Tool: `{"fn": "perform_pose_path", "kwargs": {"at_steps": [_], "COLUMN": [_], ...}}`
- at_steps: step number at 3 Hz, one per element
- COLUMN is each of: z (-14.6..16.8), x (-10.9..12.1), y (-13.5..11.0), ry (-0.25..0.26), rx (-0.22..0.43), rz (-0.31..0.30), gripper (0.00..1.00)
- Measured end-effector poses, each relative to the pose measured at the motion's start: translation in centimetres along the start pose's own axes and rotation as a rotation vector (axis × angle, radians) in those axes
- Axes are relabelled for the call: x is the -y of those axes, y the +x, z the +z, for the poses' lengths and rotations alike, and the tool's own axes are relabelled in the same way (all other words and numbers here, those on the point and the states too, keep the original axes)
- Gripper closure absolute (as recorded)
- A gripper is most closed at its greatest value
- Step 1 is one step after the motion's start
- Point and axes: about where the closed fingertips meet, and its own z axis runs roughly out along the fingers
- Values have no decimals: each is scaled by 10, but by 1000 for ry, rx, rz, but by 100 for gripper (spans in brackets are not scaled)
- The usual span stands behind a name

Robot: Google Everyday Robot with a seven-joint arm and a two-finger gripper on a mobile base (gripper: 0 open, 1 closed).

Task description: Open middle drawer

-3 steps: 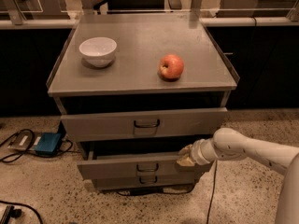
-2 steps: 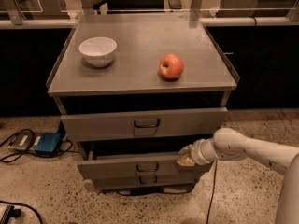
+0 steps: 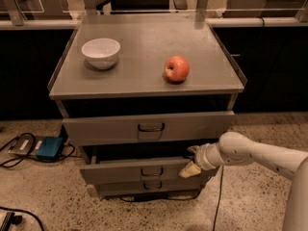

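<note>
My gripper's fingers are at the middle drawer, low over its front's end (image 3: 186, 170), and the drawer is only partly out. Next, I close my open fingers on its top edge (image 3: 179, 159) and pull the drawer further.
The middle drawer (image 3: 144, 171) is a grey metal front with a small dark loop handle (image 3: 151, 171). It sits between the taller top drawer (image 3: 149, 127) and the slim bottom drawer (image 3: 144, 186), and it stands pulled out a little, with a dark gap above it. My gripper (image 3: 191, 160) is at the right end of the middle drawer's top edge, on the end of the white arm (image 3: 255, 155) that reaches in from the right.
On the cabinet top (image 3: 139, 76) stand a white bowl (image 3: 101, 52) at the left and a red apple (image 3: 176, 69) at the right. A blue box (image 3: 49, 148) with cables lies on the floor at the left. A cable (image 3: 216, 196) runs down at the right. Dark counters stand behind.
</note>
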Motion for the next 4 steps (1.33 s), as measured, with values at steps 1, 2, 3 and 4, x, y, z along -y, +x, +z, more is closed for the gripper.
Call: {"fn": "perform_pose_path", "kwargs": {"at_steps": [1,2,3,4], "z": [0,0,11,7], "x": [0,0,-11,-10], "y": [0,0,15,13], "ry": [0,0,-18,-18], "rx": [0,0,-7,-7], "rz": [0,0,19,20], "gripper": [18,41,64,88]}}
